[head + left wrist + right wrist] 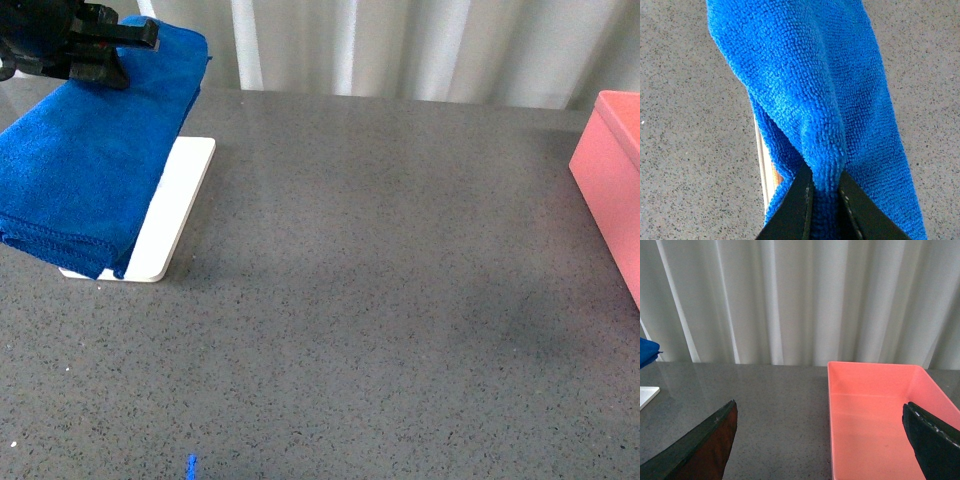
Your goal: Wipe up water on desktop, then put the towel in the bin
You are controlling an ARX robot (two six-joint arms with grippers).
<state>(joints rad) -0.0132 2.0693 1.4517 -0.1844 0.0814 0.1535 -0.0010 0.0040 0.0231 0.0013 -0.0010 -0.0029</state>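
Note:
A brown sliver (776,176) shows past the blue towel (805,95) over the white tray, so I expect to find hidden brown bars when I carry the towel away.
The bright blue towel (90,170) hangs at the far left of the front view, over the flat white tray (180,205). My left gripper (105,50) is shut on the towel's upper part and holds it up. In the left wrist view the two black fingers (800,202) pinch a fold of the towel (810,100), which drapes down over the speckled grey desktop (685,125). The salmon-pink bin (612,180) stands at the right edge. My right gripper (820,440) is open and empty, with the bin (875,415) partly between its fingers.
The grey desktop (380,280) stretches between the tray and the bin. A small blue mark (191,465) lies near the front edge. White curtains (400,45) hang behind the desk. No water shows plainly on the surface.

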